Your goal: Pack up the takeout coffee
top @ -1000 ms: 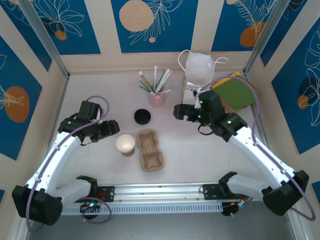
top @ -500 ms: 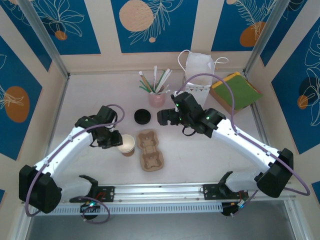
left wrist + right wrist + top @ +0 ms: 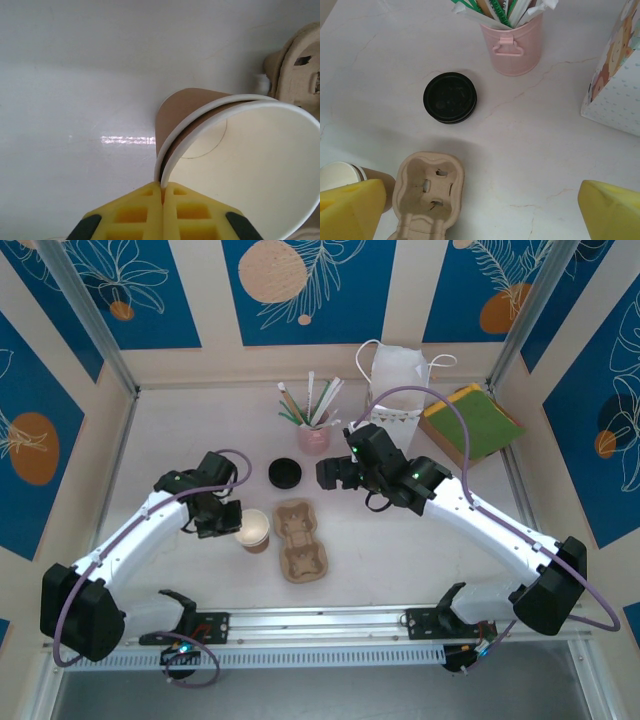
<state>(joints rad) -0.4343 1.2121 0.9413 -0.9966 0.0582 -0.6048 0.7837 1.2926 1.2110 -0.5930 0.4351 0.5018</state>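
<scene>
The brown paper cup is nested inside another point(image 3: 176, 144), and my left gripper is on the cups' rim. My right gripper should grab the opposite rim point(image 3: 267, 518) to pull the cups apart.
Two nested lidless brown paper cups point(image 3: 252, 528) with a cream inside stand on the table just left of the pulp tray point(image 3: 318, 566). My left gripper point(image 3: 233, 522) is shut on those cups' near rim; in the left wrist view the yellow fingers point(image 3: 140, 212) pinch the cup point(image 3: 240, 165) wall between them. A loose black lid point(image 3: 285, 473) lies flat behind the tray. My right gripper point(image 3: 333, 472) hovers open right of the lid, nothing between its fingers point(image 3: 350, 207); below it are the lid point(image 3: 450, 97) and the tray point(image 3: 402, 182). A lidded takeout coffee is out of view.
A pink cup of straws point(image 3: 313, 435) stands behind the lid, also in the right wrist view point(image 3: 512, 45). A white paper bag point(image 3: 395, 380) and green and yellow pads point(image 3: 475, 425) sit at the back right. The tray's two slots hold nothing.
Over the last second my left gripper moved right to the cups and shut on their rim. My right arm swung left toward the lid. Little has moved since half a second ago.
</scene>
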